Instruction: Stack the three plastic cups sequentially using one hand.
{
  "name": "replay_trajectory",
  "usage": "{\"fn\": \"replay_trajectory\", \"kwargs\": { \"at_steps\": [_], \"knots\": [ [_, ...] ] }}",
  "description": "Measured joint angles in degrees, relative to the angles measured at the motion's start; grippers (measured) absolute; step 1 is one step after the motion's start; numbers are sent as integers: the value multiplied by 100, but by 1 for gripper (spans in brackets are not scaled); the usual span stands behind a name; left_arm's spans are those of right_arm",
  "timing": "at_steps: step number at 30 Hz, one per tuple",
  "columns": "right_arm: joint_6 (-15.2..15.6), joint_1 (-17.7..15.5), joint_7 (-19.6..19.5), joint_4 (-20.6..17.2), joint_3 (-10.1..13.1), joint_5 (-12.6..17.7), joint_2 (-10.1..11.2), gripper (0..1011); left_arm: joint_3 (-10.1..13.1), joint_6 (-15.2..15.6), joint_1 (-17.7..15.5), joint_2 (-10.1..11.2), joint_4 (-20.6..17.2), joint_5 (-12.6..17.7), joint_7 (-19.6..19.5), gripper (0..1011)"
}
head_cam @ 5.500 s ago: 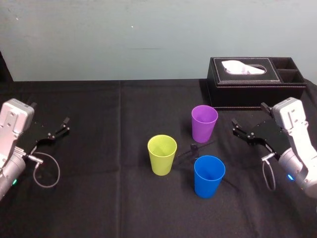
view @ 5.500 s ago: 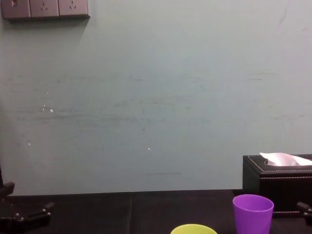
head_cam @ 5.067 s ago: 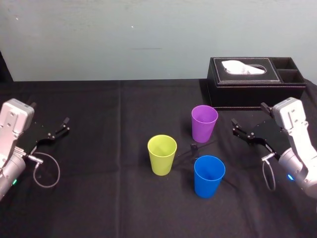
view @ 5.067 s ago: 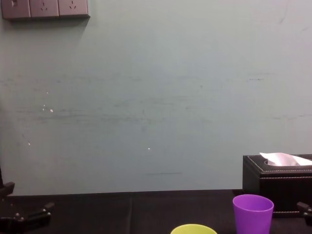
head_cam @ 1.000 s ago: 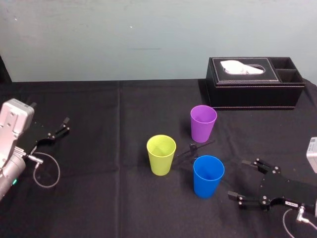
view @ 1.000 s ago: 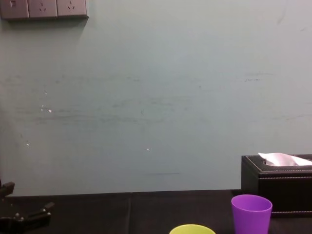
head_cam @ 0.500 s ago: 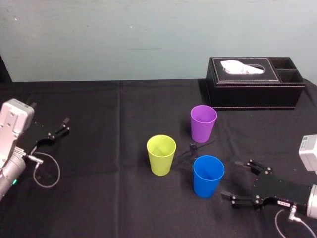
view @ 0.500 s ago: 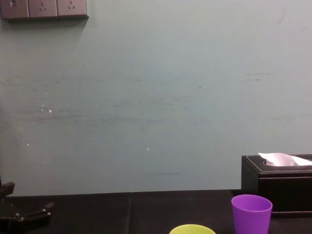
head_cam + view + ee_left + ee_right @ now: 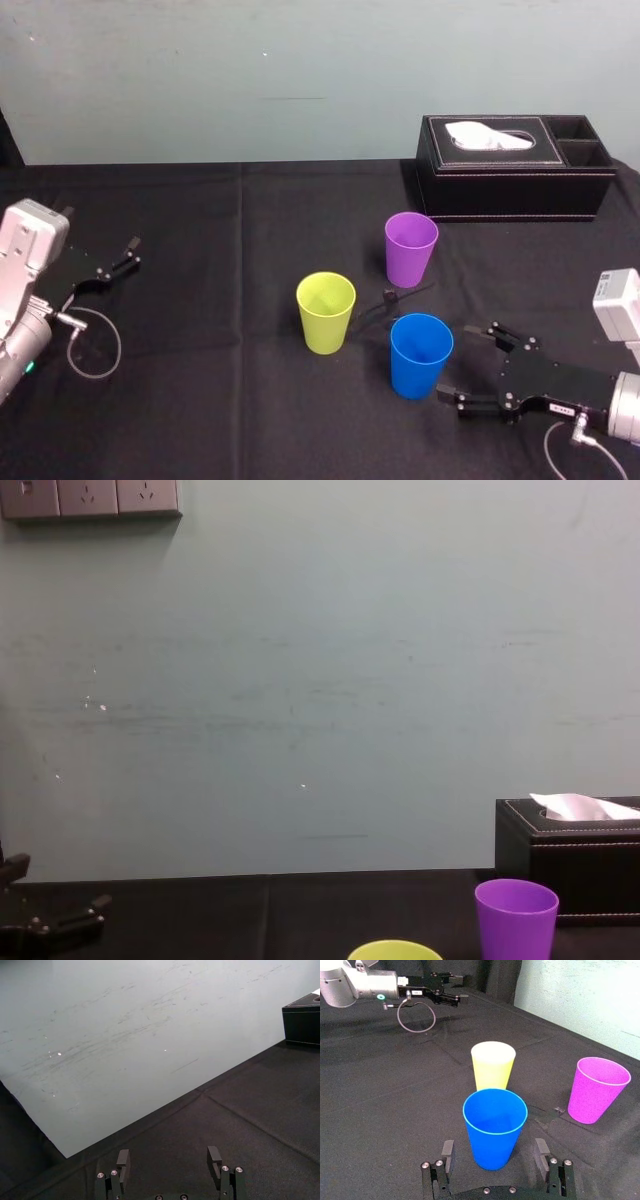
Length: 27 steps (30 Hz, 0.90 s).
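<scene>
My gripper is to lower the blue cup (image 9: 494,1128), which narrows down to a narrow base (image 9: 491,1161), so the blue cup will go deep into the purple cup with its rim staying above.
Three plastic cups stand upright on the black cloth: purple (image 9: 411,247) farthest back, yellow-green (image 9: 326,311) to the left, blue (image 9: 421,355) nearest. My right gripper (image 9: 457,360) lies low just right of the blue cup, open, its two fingers reaching toward the cup's sides. From the right wrist the blue cup (image 9: 495,1132) stands just ahead of the spread fingers (image 9: 447,1152), not touched, with the yellow-green cup (image 9: 493,1065) and purple cup (image 9: 597,1090) behind it. My left gripper (image 9: 120,260) rests parked at the table's left, open and empty (image 9: 169,1159).
A black tissue box (image 9: 515,165) with a white tissue stands at the back right, behind the purple cup (image 9: 516,918). A small dark object (image 9: 392,298) lies on the cloth among the cups. A pale wall closes off the table's far edge.
My right gripper has slid left, low over the cloth, closer to the blue cup. The cups and the left arm have not moved.
</scene>
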Motion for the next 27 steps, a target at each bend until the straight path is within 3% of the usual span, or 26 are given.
{"fn": "replay_trajectory", "kwargs": {
  "at_steps": [27],
  "knots": [
    [85, 270, 3, 132, -260, 56, -185, 1003, 0, 0, 0, 0, 0, 0, 0, 1010]
  ]
}}
